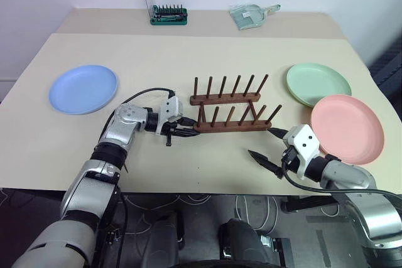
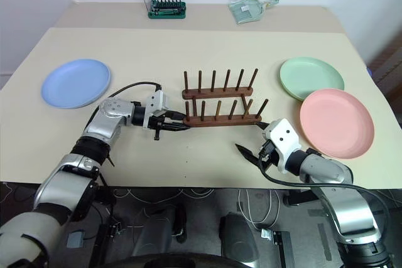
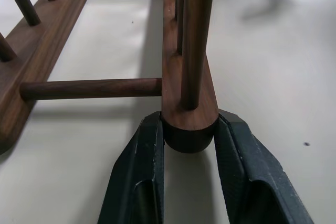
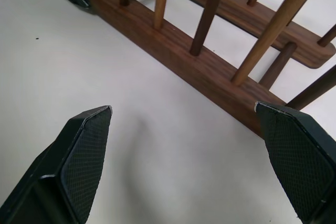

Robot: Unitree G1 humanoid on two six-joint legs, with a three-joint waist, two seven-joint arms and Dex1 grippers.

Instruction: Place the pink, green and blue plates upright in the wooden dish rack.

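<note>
The wooden dish rack (image 1: 204, 127) is at a slant at my left gripper, so next my right gripper should close and help straighten the near rail (image 1: 265, 125) before it takes the pink plate.
The wooden dish rack (image 1: 229, 108) stands at the table's middle, its pegs upright and bare. My left gripper (image 1: 191, 127) reaches in from the left, shut on the left end of the rack's near rail (image 3: 186, 103), one finger (image 3: 149, 145) against each side. My right gripper (image 1: 262, 142) hovers open by the rail's right end (image 4: 184, 56), holding nothing. All three plates lie flat on the table: the blue plate (image 1: 83, 88) at the far left, the green plate (image 1: 317, 83) right of the rack, and the pink plate (image 1: 347, 127) just in front of the green one.
A green tool bit set (image 1: 168, 16) with a clear raised lid and a pale plastic packet (image 1: 251, 15) sit at the table's back. The table's front edge (image 1: 207, 186) runs just below both grippers.
</note>
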